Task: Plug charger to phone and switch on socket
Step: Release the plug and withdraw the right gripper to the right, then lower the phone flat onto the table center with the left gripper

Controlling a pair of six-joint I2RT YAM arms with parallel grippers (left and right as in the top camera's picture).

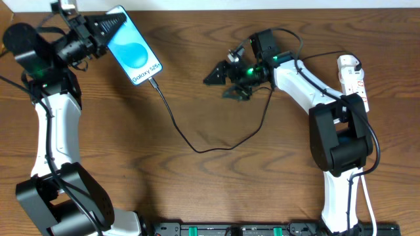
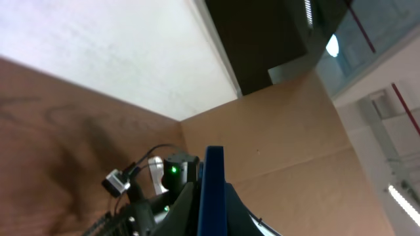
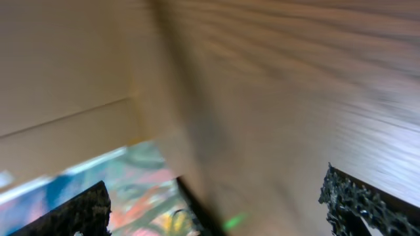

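My left gripper should keep moving the phone down until it lies flat at the table's middle (image 1: 213, 121), because the black cable's plug is in the phone's lower edge (image 1: 151, 80).
The phone (image 1: 133, 47) shows a bright blue screen at the top left, and my left gripper (image 1: 110, 27) is shut on its upper end. In the left wrist view the phone (image 2: 213, 190) appears edge-on between the dark fingers. The charger's thin black cable (image 1: 197, 150) meets the phone's lower edge with its plug tip (image 1: 153, 81), loops across the table and runs off under the right arm. My right gripper (image 1: 223, 80) hovers open over the table's middle, close to the cable; in the right wrist view its fingers (image 3: 359, 204) stand wide apart with nothing between them. The socket (image 1: 352, 75) lies at the far right.
The right arm's white links (image 1: 308, 85) stretch from the front right toward the centre, crossing over the cable. The left arm's base (image 1: 59, 196) stands at the front left. A white wall (image 2: 289, 137) rises behind the wooden table (image 1: 197, 196), and a brown board wall at its side.
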